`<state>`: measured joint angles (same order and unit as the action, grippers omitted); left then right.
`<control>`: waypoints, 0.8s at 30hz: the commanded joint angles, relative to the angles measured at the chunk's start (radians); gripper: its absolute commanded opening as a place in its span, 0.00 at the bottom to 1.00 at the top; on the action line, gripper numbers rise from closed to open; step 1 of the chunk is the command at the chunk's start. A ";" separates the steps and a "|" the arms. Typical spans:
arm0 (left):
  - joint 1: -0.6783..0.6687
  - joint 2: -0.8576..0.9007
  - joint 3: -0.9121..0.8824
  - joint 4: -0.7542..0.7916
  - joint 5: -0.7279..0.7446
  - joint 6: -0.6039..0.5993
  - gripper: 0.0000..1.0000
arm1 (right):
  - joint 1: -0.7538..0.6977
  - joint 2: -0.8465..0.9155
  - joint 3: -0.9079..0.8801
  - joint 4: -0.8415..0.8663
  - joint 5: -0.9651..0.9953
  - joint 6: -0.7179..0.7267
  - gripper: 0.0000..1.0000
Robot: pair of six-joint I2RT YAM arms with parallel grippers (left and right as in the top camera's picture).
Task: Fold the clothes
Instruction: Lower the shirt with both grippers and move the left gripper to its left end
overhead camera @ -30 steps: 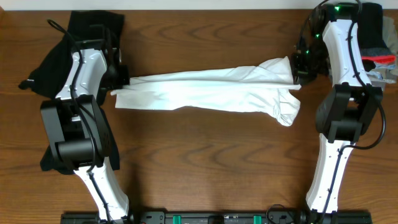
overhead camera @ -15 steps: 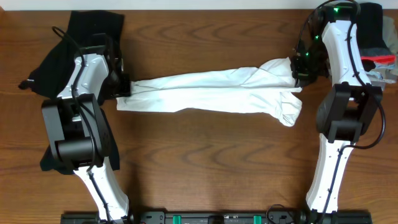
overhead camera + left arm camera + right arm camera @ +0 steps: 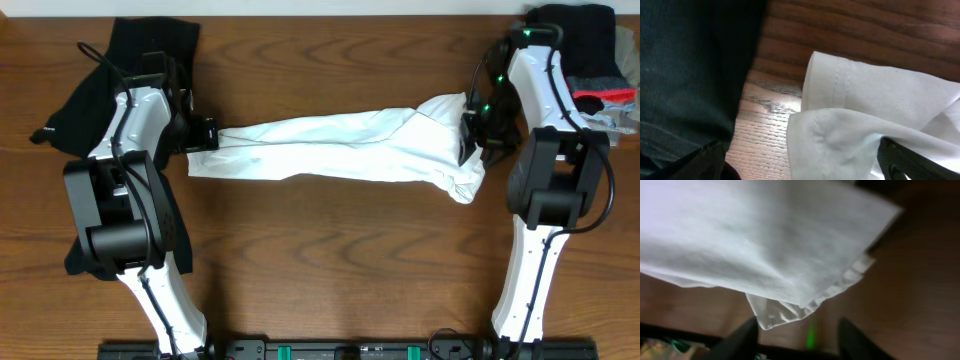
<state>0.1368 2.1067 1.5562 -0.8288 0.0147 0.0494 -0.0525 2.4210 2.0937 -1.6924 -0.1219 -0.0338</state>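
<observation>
My left gripper should move inward and pinch the white T-shirt's hemmed end [image 3: 812, 137] before folding it, because one of its fingers reaches over the black garment's edge [image 3: 722, 125].
The clothes' white T-shirt [image 3: 340, 148] lies across the table as a long, wrinkled band. My left gripper [image 3: 207, 134] is at its left end, open wide. In the left wrist view the shirt's hemmed edge [image 3: 865, 110] bulges between the spread fingers [image 3: 907, 160], loose on the wood. My right gripper [image 3: 471, 140] hovers over the shirt's right end, open. In the right wrist view a corner of the white fabric [image 3: 770, 245] hangs just above the two dark fingers [image 3: 742, 339], and nothing is pinched between them. A black garment [image 3: 145, 45] lies bunched at the back left, beside the left arm.
A pile of dark, red and grey clothing [image 3: 603, 70] sits at the back right corner, next to the right arm. The black garment [image 3: 690, 75] fills the left side of the left wrist view. Bare wooden table [image 3: 340, 270] stretches in front of the shirt.
Both grippers have opened and let go of the shirt's ends. The right gripper has moved a little lower, over the shirt's right end. The shirt has settled.
</observation>
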 commanded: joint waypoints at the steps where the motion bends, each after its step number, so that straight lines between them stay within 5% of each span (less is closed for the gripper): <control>1: 0.011 -0.016 0.025 0.000 -0.012 -0.005 0.99 | 0.022 -0.020 -0.020 -0.002 0.000 -0.016 0.55; 13: 0.029 -0.143 0.067 -0.015 0.003 -0.008 0.98 | 0.006 -0.068 0.175 -0.007 0.013 -0.013 0.58; 18: 0.031 -0.144 0.065 -0.016 0.170 0.038 0.98 | 0.005 -0.099 0.262 -0.005 0.009 -0.013 0.65; 24: 0.038 -0.104 0.065 0.022 0.180 0.048 0.98 | 0.006 -0.100 0.280 0.010 0.008 -0.013 0.66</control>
<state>0.1631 1.9736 1.6161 -0.8139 0.1585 0.0765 -0.0418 2.3322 2.3623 -1.6859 -0.1158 -0.0402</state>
